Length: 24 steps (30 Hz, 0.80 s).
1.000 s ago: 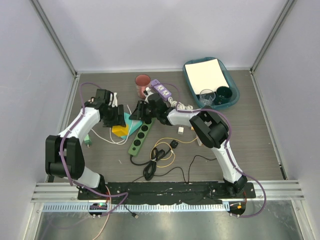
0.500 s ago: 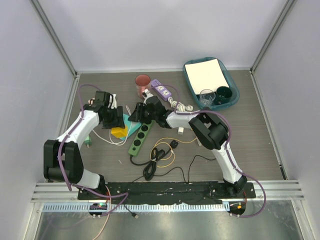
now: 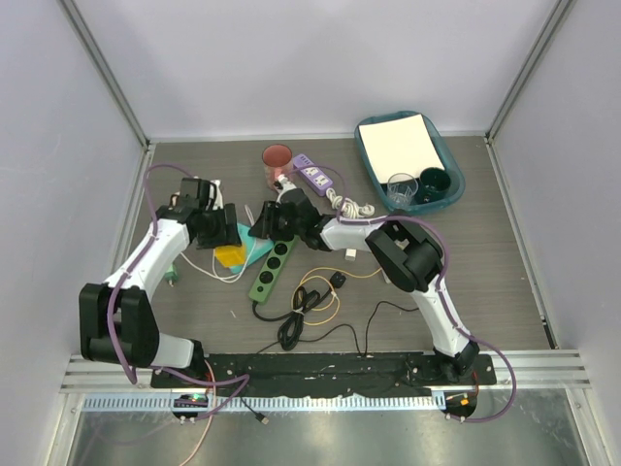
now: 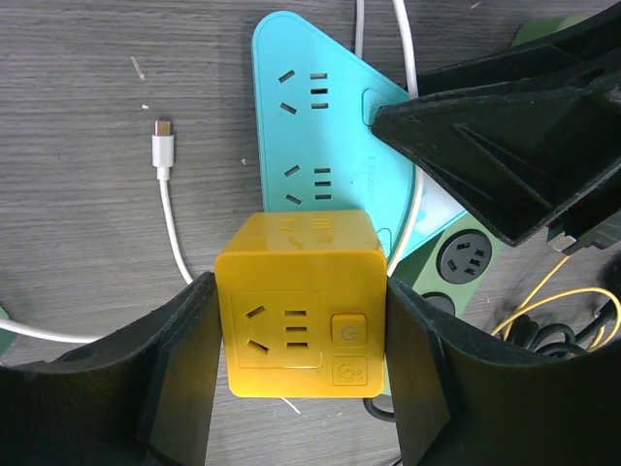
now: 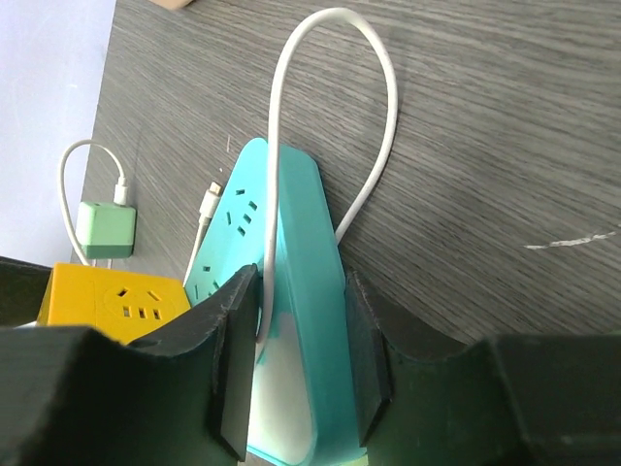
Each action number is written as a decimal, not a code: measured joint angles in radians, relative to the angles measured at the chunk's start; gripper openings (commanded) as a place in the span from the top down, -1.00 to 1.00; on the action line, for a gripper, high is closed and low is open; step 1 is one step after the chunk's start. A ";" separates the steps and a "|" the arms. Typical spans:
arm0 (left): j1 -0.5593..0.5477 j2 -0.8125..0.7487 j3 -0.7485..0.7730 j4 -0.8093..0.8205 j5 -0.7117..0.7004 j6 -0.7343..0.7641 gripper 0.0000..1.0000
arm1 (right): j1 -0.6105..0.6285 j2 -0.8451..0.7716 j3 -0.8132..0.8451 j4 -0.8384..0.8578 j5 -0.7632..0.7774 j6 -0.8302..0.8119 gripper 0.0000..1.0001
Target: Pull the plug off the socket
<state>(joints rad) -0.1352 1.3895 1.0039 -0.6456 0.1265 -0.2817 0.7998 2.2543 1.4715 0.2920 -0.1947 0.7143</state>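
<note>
The yellow cube (image 4: 300, 231) is slanted in the fingers of my left gripper. I need to open my left gripper, line it up and grip the cube's sides (image 4: 229, 316) squarely before I pull.
The plug (image 4: 320, 126) is a pale-blue wedge-shaped adapter with a white end on its socket face, mostly left of the green socket strip (image 3: 274, 267), with only its tip over it. My right gripper (image 5: 299, 291) is shut on the plug (image 5: 291, 252), one finger on each side, with a white cable (image 5: 281, 146) pinched against the left finger. In the top view the right gripper (image 3: 267, 223) sits over the strip's far end. My left gripper (image 4: 301, 311) is shut on a yellow cube (image 4: 301, 306) just beside the plug, left of the strip (image 4: 466, 257). The outlet under the plug is hidden.
A small green charger (image 5: 107, 228) with white cable lies to the left. A red cup (image 3: 277, 158), a purple strip (image 3: 312, 175) and a teal tray (image 3: 408, 160) stand at the back. A black plug on yellow cable (image 3: 337, 280) and coiled black cord (image 3: 296, 320) lie nearer.
My right gripper has moved left and down onto the plug at the strip's end. My left arm has shifted slightly left, still over the yellow cube.
</note>
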 measured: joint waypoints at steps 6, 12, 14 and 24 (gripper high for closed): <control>-0.013 -0.003 0.002 -0.019 -0.047 0.002 1.00 | 0.012 -0.003 0.002 -0.008 0.022 -0.021 0.98; -0.013 -0.009 -0.004 -0.020 -0.045 0.004 1.00 | 0.010 -0.003 0.021 -0.029 -0.005 -0.029 0.60; -0.013 -0.009 -0.006 -0.023 -0.040 0.005 1.00 | 0.005 -0.003 0.023 -0.030 -0.031 -0.027 0.19; -0.013 -0.009 -0.006 -0.040 -0.037 0.005 -0.40 | -0.041 -0.039 -0.002 -0.049 -0.146 0.019 -0.33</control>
<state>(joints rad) -0.1482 1.3808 0.9977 -0.6861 0.0898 -0.2768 0.7586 2.2154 1.4696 0.2428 -0.3412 0.7330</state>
